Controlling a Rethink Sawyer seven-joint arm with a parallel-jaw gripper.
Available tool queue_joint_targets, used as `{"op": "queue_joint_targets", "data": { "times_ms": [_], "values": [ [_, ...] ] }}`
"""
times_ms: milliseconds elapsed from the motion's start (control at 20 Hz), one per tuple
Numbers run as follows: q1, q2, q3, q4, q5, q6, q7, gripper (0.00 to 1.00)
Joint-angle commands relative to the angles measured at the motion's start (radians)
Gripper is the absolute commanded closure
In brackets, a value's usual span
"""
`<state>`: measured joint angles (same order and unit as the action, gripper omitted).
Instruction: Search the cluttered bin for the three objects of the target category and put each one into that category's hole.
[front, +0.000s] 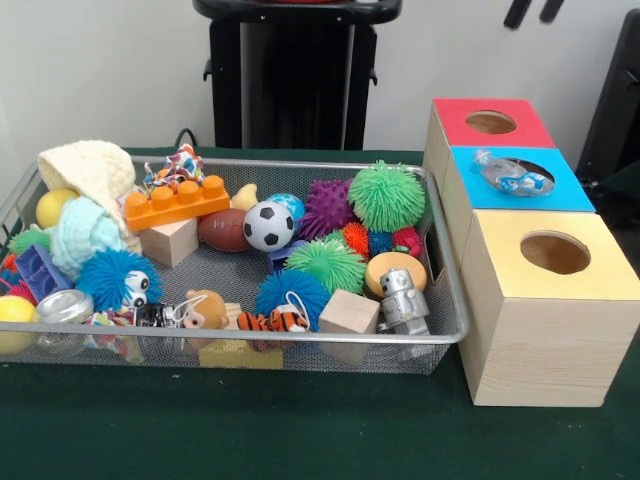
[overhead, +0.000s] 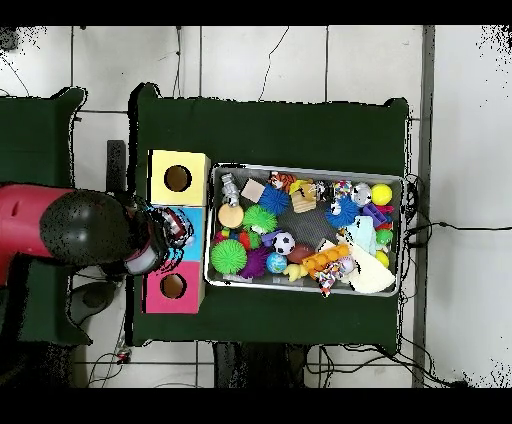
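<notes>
The clear-and-blue object's end (front: 484, 159) is stuck on the hole's rim, so I expect the object (front: 515, 179) to fall through when I push it inward.
The wire bin (front: 300, 340) holds a jumble of toys: a green spiky ball (front: 386, 195), a soccer ball (front: 268, 225), a brown football (front: 222, 230), an orange brick (front: 176, 202) and a silver robot (front: 403, 300). To its right stand a red-topped box (front: 455, 112), a blue-topped box (front: 575, 195) and a yellow-topped box (front: 545, 330), each with a round hole. A clear-and-blue object (front: 512, 174) lies across the blue box's hole. My gripper (front: 533, 12) shows only as two dark tips at the top edge, high above the boxes, open and empty.
In the overhead view my red and black arm (overhead: 90, 230) covers most of the blue box, between the yellow box (overhead: 195, 165) and the red box (overhead: 160, 300). The bin's rim (overhead: 305, 168) lies beside them. Wooden cubes (front: 348, 312) and fuzzy balls fill the bin's front.
</notes>
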<state>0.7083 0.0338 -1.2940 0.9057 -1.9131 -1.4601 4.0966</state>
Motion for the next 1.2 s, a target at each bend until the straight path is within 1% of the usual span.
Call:
{"op": "queue_joint_targets", "data": {
  "times_ms": [50, 150, 200, 400, 500, 550, 700, 800, 1050, 1200],
  "values": [
    [-0.055, -0.06, 0.086, -0.062, -0.009, -0.071, -0.121, 0.0],
    [-0.054, -0.06, 0.091, -0.052, -0.022, -0.061, -0.139, 0.0],
    [-0.051, -0.067, 0.1, -0.043, -0.026, -0.047, -0.141, 1.0],
    [-0.05, -0.076, 0.11, -0.036, -0.019, -0.038, -0.145, 1.0],
    [-0.052, -0.068, 0.108, -0.045, -0.036, -0.067, -0.131, 1.0],
    [-0.055, -0.054, 0.102, -0.054, -0.058, -0.098, -0.119, 1.0],
    [-0.057, -0.051, 0.113, -0.064, -0.053, -0.078, -0.114, 1.0],
    [-0.047, -0.043, 0.117, -0.05, -0.048, -0.031, -0.128, 1.0],
    [0.005, -0.003, 0.141, 0.047, 0.005, 0.176, -0.193, 1.0],
    [0.032, 0.004, 0.183, 0.105, 0.049, 0.244, -0.21, 1.0]
  ]
}}
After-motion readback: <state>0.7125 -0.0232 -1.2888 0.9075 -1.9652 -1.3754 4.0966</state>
